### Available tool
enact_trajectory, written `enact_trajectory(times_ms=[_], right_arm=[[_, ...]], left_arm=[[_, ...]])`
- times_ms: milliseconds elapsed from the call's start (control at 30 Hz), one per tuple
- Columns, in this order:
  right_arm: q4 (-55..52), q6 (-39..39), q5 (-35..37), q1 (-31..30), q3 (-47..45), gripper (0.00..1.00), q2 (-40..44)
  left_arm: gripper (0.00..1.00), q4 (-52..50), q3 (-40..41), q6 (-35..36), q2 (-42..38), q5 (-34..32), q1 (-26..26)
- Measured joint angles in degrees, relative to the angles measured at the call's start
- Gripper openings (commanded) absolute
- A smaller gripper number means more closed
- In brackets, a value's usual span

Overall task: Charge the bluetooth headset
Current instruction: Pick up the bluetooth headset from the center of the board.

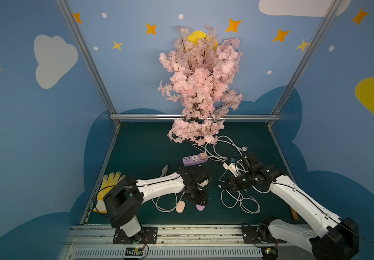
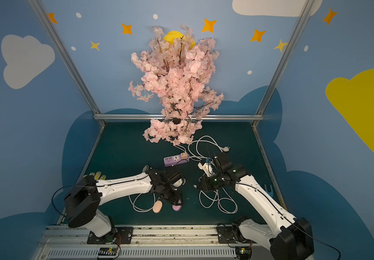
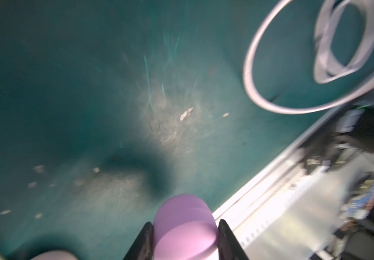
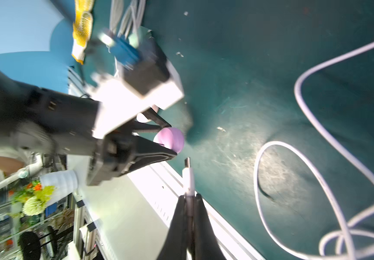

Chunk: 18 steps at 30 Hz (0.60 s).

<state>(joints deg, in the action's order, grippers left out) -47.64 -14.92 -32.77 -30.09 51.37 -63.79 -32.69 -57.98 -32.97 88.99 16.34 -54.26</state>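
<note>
The purple case [image 1: 200, 208] is hanging low and faces the mat's front edge. My left gripper should lift the case and turn it to face the plug [image 4: 188, 175] before plugging in.
The bluetooth headset's purple oval case [image 3: 185, 227] sits between the black fingers of my left gripper [image 1: 200, 202], which is shut on it just above the green mat; in both top views it peeks out below the jaws [image 2: 177, 207]. My right gripper [image 4: 189, 197] is shut on a white charging cable plug [image 4: 188, 175], whose metal tip points toward the purple case [image 4: 170, 138] a short way off. In a top view the right gripper [image 1: 224, 186] is to the right of the left one, with a gap between them.
A pink oval case [image 1: 180, 207] lies left of the purple one. A purple power strip [image 1: 194, 160] lies behind, below a pink blossom tree [image 1: 200, 90]. White cable loops [image 1: 242, 200] trail under the right arm, and a yellow glove [image 1: 108, 186] is at the left edge.
</note>
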Motion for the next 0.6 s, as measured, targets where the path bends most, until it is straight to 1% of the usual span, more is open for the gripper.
enact_trajectory(times_ms=[167,333,433,600], right_arm=[[1.09,-1.14,-3.85,-0.66,4.15,0.0,-2.27],[1.6,-1.29,-7.43,-4.02,10.14,0.0,-4.5],[1.53,-0.66,-8.81,-6.69,13.73,0.0,-5.81],[0.44,0.85,-10.27,-10.47,18.53,0.0,-9.14]], left_arm=[[0.1,6.86,6.05,-0.26,-13.51,1.22,6.01],[0.09,14.12,12.92,-0.44,-25.03,3.5,10.38],[0.08,16.02,15.06,-0.46,-29.51,5.29,13.0],[0.05,18.25,15.28,-0.46,-32.24,8.98,15.63]])
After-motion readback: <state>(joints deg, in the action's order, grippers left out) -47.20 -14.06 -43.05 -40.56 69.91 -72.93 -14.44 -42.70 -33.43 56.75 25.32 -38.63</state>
